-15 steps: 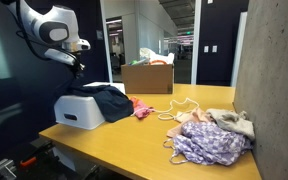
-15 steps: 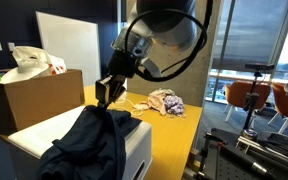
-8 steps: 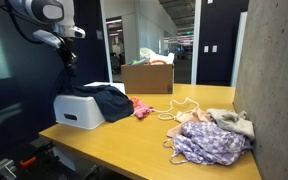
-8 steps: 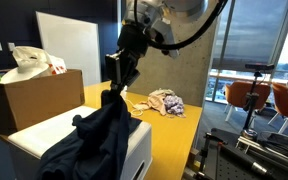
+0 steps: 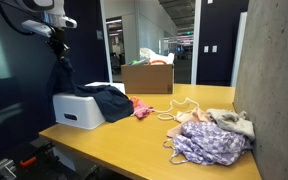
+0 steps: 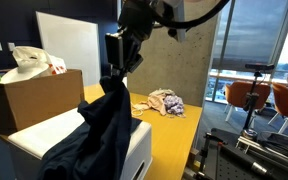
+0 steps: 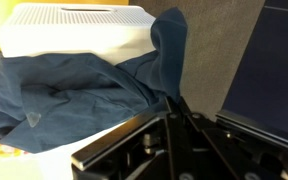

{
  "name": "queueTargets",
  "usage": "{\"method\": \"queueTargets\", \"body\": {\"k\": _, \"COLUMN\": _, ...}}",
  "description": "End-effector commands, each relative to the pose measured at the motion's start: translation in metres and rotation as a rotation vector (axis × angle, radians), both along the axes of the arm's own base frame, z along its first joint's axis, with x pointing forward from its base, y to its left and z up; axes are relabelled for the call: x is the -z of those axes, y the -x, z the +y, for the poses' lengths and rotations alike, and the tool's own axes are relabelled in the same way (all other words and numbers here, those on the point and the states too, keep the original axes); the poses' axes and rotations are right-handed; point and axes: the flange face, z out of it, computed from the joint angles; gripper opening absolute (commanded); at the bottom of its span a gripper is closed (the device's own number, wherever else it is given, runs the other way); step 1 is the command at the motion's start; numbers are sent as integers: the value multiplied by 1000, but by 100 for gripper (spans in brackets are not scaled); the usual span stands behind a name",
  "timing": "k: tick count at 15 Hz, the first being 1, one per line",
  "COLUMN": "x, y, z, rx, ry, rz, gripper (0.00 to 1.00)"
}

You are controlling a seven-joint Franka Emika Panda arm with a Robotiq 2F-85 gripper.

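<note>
My gripper should lower the garment's raised corner (image 5: 61, 68) and let it go, because the dark blue garment's far end is still over the white box. It should then move to that far end (image 5: 118, 103).
My gripper (image 5: 59, 47) (image 6: 113, 78) is shut on a corner of a dark blue garment (image 5: 106, 99) (image 6: 96, 132). It holds that corner up above a white box (image 5: 72, 113) (image 6: 140, 150) at the table's end. The cloth hangs stretched from the fingers while the rest lies draped over the box's top and side. In the wrist view the black fingers meet at the gripper (image 7: 172, 100) with a fold of the blue garment (image 7: 74, 95) pinched between them. The white box (image 7: 84, 28) lies beyond it.
An open cardboard box (image 5: 149, 77) (image 6: 34, 100) with white and green items stands at the table's far side. A heap of patterned clothes (image 5: 209, 138) (image 6: 164, 102) and a pink cloth (image 5: 141, 110) lie on the wooden table (image 5: 114, 140). A concrete pillar (image 5: 276, 90) borders it.
The gripper has risen and drawn back from the box, pulling the garment's corner up so the cloth now hangs taut; more of it has lifted off the box.
</note>
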Motion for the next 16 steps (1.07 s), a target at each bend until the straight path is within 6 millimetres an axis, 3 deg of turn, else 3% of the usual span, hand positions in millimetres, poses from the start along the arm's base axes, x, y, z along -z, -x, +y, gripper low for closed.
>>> {"method": "queueTargets", "body": {"k": 1, "x": -30, "y": 14, "z": -4, "rx": 105, "ry": 66, "rz": 7, "gripper": 1}}
{"method": "queueTargets", "body": {"k": 4, "x": -55, "y": 19, "z": -3, "rx": 242, "ry": 57, "rz": 37, "gripper": 1}}
{"method": "queueTargets", "body": {"k": 6, "x": -60, "y": 17, "z": -5, "rx": 337, "ry": 24, "rz": 69, "gripper": 1}}
{"method": "queueTargets", "body": {"k": 10, "x": -43, "y": 8, "z": -11, "rx": 527, "ry": -5, "rz": 113, "gripper": 1}}
{"method": "queueTargets", "body": {"k": 16, "x": -8, "y": 29, "z": 19, "rx": 660, "ry": -51, "rz": 258, "gripper": 1}}
